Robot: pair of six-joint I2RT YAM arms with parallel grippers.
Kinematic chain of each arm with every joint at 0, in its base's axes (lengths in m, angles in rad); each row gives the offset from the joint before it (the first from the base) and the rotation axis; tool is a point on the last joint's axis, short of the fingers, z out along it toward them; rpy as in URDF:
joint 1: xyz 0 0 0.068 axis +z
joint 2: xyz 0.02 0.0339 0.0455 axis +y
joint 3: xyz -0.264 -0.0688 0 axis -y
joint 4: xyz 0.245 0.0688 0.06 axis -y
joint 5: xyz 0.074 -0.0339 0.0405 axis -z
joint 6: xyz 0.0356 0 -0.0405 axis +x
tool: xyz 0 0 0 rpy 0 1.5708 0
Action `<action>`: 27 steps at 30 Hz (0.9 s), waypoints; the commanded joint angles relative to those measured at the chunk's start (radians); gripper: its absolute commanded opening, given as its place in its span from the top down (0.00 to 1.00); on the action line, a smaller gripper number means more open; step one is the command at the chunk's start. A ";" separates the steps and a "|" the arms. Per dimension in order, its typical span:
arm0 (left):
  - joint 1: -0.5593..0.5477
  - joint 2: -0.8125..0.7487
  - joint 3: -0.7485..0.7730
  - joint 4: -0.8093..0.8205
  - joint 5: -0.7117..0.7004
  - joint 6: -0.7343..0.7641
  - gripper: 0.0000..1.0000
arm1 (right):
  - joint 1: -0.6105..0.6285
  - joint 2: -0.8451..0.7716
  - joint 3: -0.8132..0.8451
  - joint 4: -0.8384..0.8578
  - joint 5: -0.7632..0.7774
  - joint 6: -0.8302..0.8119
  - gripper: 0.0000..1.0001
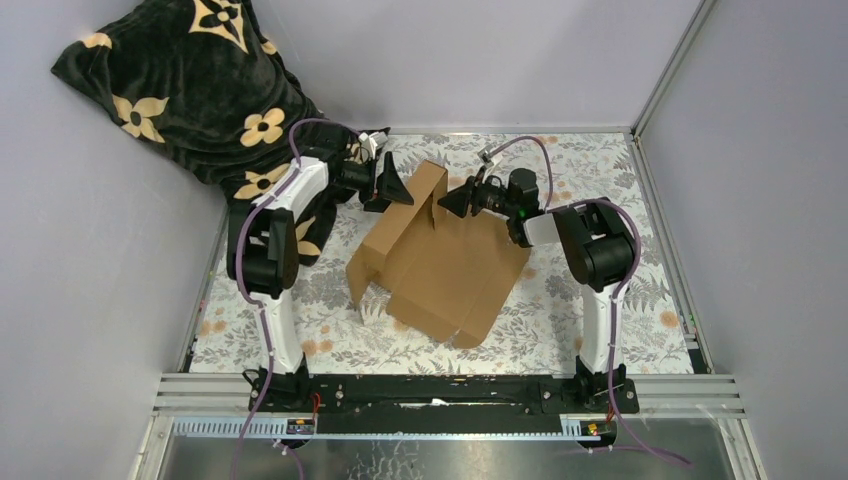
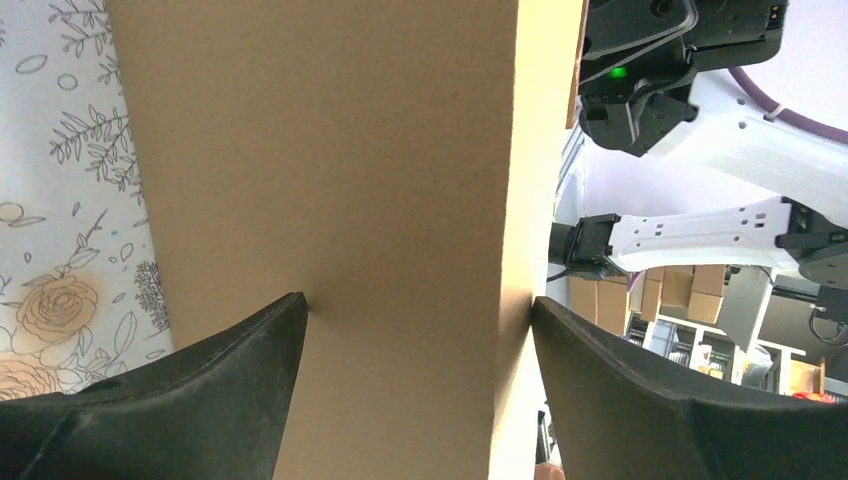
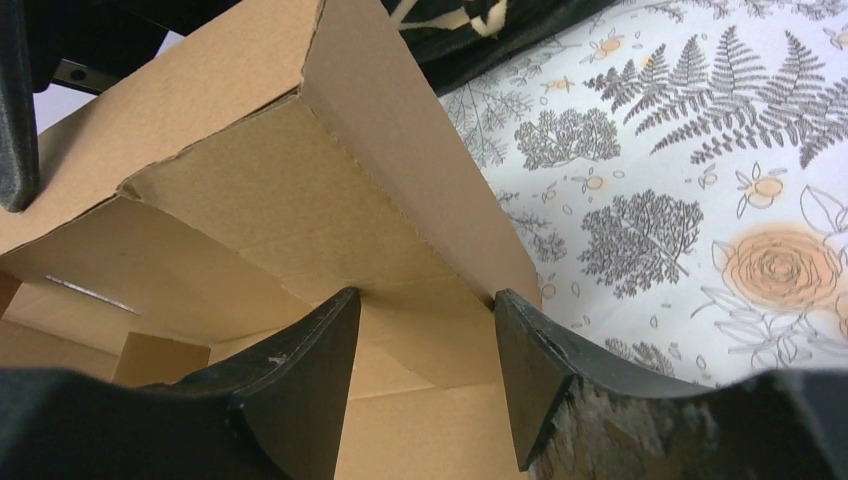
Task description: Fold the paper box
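Note:
My right gripper's open fingers are on both sides of the folded flap (image 3: 425, 310). I should go on moving toward the box's raised side (image 1: 408, 215) until the fingers close on the flap.
The paper box (image 1: 440, 265) is brown corrugated cardboard lying half folded at the middle of the table, with one wall (image 1: 428, 190) raised at its left side. My left gripper (image 1: 397, 190) is at the left of that wall. In the left wrist view the left gripper (image 2: 418, 300) is open wide, both fingertips (image 2: 295, 305) pressed against the flat cardboard panel (image 2: 340, 160). My right gripper (image 1: 447, 202) meets the same wall from the right. In the right wrist view the right gripper (image 3: 423, 295) is open, its tips touching a folded flap (image 3: 300, 190) on either side.
A dark blanket with tan flowers (image 1: 190, 80) is heaped at the back left, close behind the left arm. A floral cloth (image 1: 600, 170) covers the table. Grey walls and a metal post (image 1: 665, 70) close in the sides. The right arm (image 2: 700, 90) shows past the panel.

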 commanded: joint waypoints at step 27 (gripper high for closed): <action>0.020 0.138 0.136 0.026 0.087 -0.024 0.11 | 0.015 0.162 0.245 0.044 -0.128 0.001 0.43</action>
